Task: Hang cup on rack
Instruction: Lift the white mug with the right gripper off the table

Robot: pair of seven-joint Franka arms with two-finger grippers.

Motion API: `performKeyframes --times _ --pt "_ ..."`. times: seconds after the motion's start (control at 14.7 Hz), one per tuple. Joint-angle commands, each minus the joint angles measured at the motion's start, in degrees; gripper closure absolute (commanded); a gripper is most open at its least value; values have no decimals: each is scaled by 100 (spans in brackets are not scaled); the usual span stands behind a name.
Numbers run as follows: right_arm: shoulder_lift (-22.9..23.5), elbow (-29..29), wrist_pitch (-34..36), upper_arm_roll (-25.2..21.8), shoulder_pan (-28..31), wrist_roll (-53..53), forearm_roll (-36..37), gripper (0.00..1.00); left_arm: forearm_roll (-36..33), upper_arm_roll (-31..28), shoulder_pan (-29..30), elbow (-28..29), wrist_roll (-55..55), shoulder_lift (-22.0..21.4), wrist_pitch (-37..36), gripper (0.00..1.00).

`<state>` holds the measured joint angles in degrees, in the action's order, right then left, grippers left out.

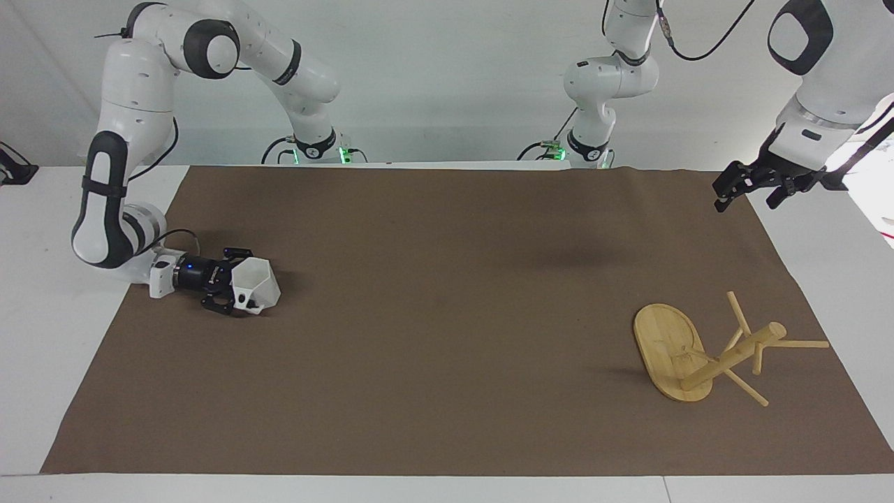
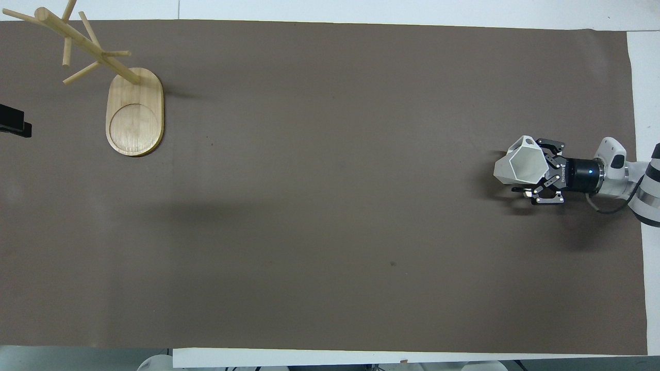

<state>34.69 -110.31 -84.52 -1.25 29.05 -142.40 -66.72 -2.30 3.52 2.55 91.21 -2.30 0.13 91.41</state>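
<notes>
A gap can be seen through the cup's handle, so the robot should expect the white faceted cup to hang tilted from a rack peg once it slips the handle over that peg.
The white faceted cup stands on the brown mat at the right arm's end, its hexagonal mouth showing in the overhead view. Its handle points away from the robots. My right gripper lies low and level at the cup, open, with one finger on each side of it. The bamboo rack stands at the left arm's end, farther from the robots, with bare pegs. My left gripper hangs open and empty over the mat's edge at its own end, and only its tip shows from overhead.
The brown mat covers most of the white table. White table surface shows past the mat at both ends.
</notes>
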Motion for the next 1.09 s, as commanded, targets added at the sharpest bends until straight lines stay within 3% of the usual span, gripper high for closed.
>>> performKeyframes --times 0.0,0.2,0.34,0.48,0.68,0.75,1.02 --pt "-191 -245 -126 28 21 -157 -140 0 -69 35 53 90 -60 -118 105 0" --pt "-200 -342 -135 28 -49 -306 -148 0 -60 35 44 99 -60 -110 228 0" --pt "-200 -333 -144 28 -49 -298 -148 7 -52 43 35 99 -86 -110 202 0" --pt "-200 -298 -170 28 -58 -280 -140 25 -52 43 -26 108 -60 -118 141 0" --pt "-208 -236 -153 37 -224 -263 -148 71 -52 79 -96 117 193 -118 157 0" --pt "-252 -167 -144 37 -346 -201 -148 76 -52 87 -132 117 343 -127 175 0" --pt "-893 -139 -362 37 -1180 940 -585 76 -52 79 -132 108 362 -110 281 0"
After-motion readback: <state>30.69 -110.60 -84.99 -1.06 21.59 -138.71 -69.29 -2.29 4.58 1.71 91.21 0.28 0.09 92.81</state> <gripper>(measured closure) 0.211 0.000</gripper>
